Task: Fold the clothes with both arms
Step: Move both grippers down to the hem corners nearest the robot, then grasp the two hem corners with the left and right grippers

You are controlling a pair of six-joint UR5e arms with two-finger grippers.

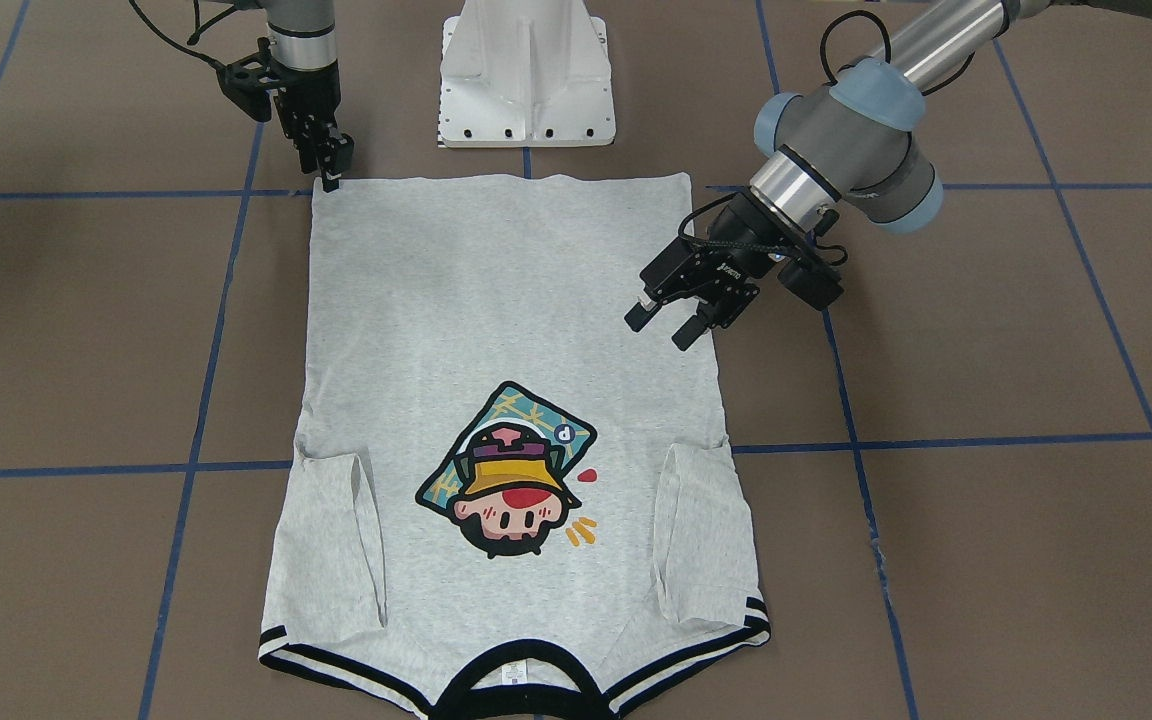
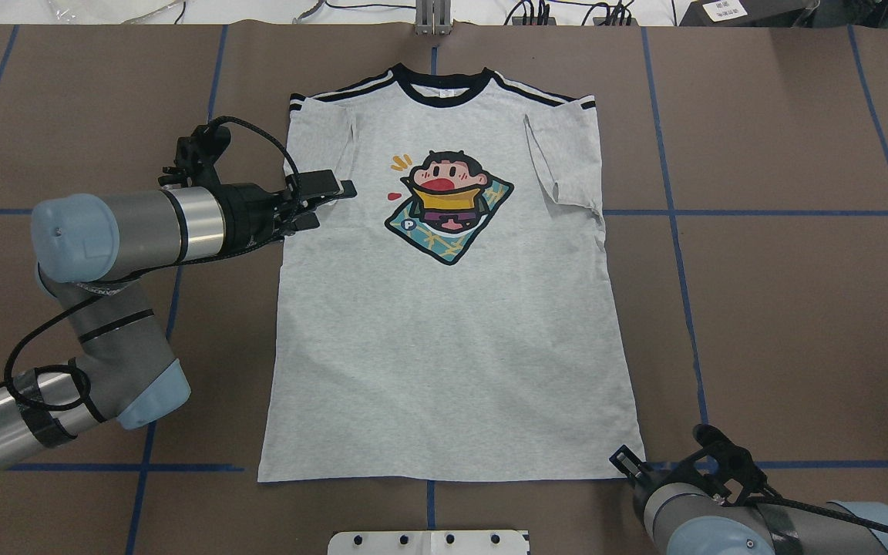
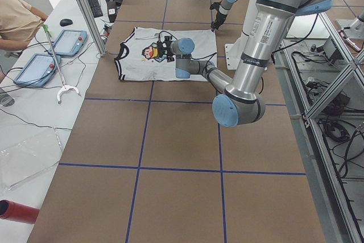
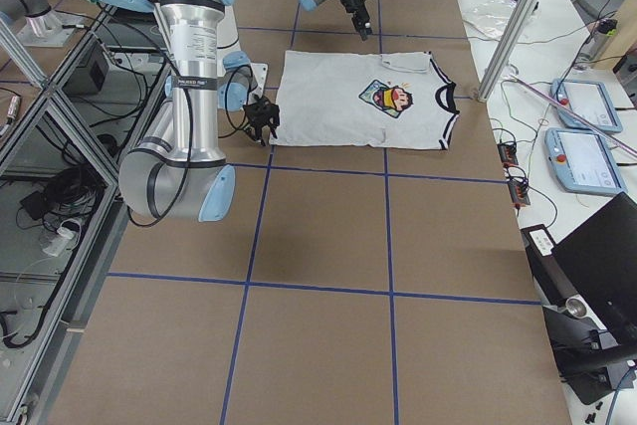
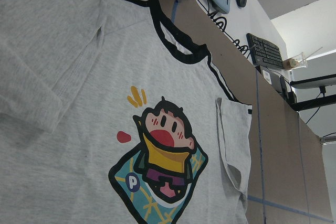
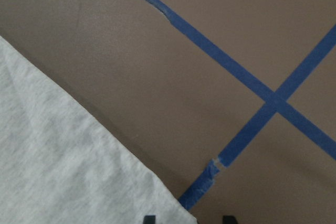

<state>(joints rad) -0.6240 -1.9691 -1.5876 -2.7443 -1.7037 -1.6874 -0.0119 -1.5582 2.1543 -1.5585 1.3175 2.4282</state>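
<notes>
My gripper will pull the hem, and the T-shirt (image 1: 500, 300) will slide along with both folded sleeves (image 1: 704, 534) still tucked in, because they lie flat over the body.
The clothes are one light grey T-shirt (image 2: 444, 331) lying flat, print up, collar (image 2: 444, 86) away from the robot and both sleeves folded in over the body. My left gripper (image 1: 663, 327) hovers open over the shirt's side edge, close to the folded sleeve (image 2: 321, 146), with nothing between its fingers. The left wrist view looks down on the cartoon print (image 5: 160, 166). My right gripper (image 1: 332, 172) is at the hem corner nearest the robot. In the right wrist view its two fingertips (image 6: 149, 219) stand apart on either side of that corner of the shirt (image 6: 52, 166).
The white pedestal base (image 1: 526, 80) stands just behind the hem. Blue tape lines (image 1: 936, 440) cross the brown table. A person (image 3: 17, 21) and tablets (image 3: 68, 41) are at a side bench beyond the collar end, near a metal post (image 3: 85, 9).
</notes>
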